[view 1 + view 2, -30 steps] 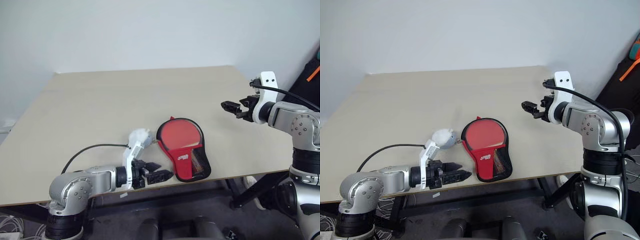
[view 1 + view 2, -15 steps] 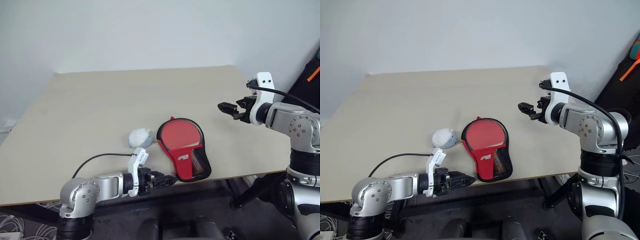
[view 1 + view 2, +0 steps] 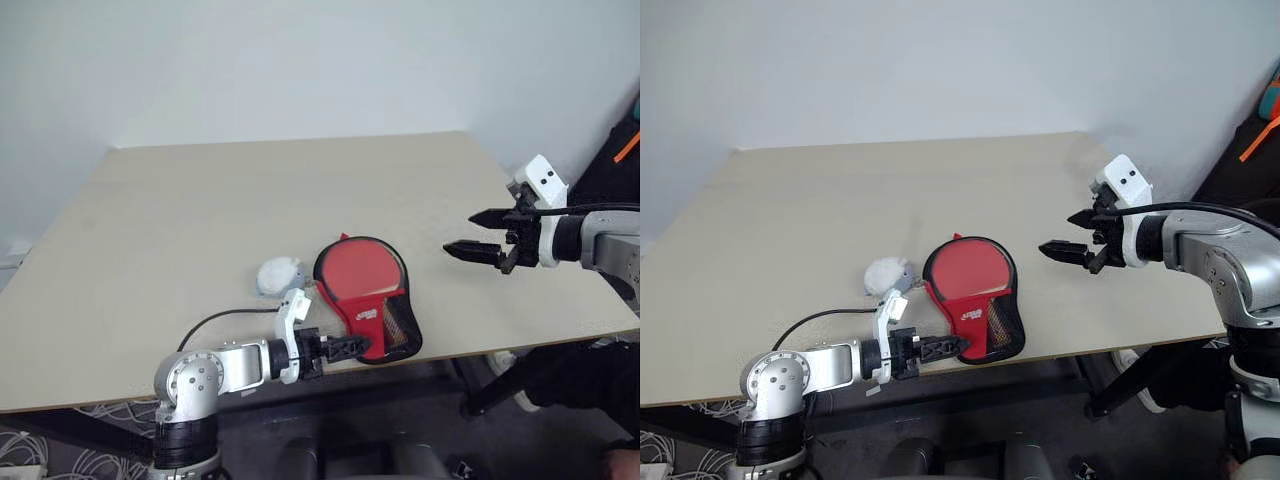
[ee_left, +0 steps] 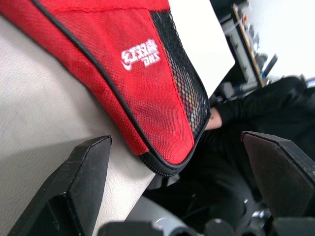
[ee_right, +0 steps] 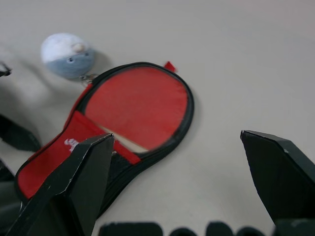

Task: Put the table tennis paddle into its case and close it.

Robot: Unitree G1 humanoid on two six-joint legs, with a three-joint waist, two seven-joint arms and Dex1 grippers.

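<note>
I expect the zipper to run around the case's rim when I pull the plush toy (image 3: 280, 276), because a small link (image 3: 308, 284) connects the plush toy to the case's rim.
The table tennis paddle (image 3: 357, 270) lies with its red face up inside the black-edged round part of the case (image 3: 369, 322), near the table's front edge. A red flap with a white logo and a black mesh panel (image 3: 401, 322) cover the handle end. A strip of light wood shows at the flap's edge. My left gripper (image 3: 346, 349) is open at the case's narrow end (image 4: 147, 83), one finger (image 4: 74, 187) on each side of it. My right gripper (image 3: 461, 234) hangs open above the table, right of the case, with nothing in it; its wrist view looks down on the paddle (image 5: 140, 105).
A small round white-and-grey plush toy (image 3: 278, 274) lies just left of the case, touching its rim. The case's narrow end reaches the front edge of the beige table (image 3: 200, 200). A dark bag with an orange strap (image 3: 625, 150) stands past the table's right side.
My left arm slid right along the front edge until its gripper reached the case's narrow end. My right gripper rolled and drew back to the right.
</note>
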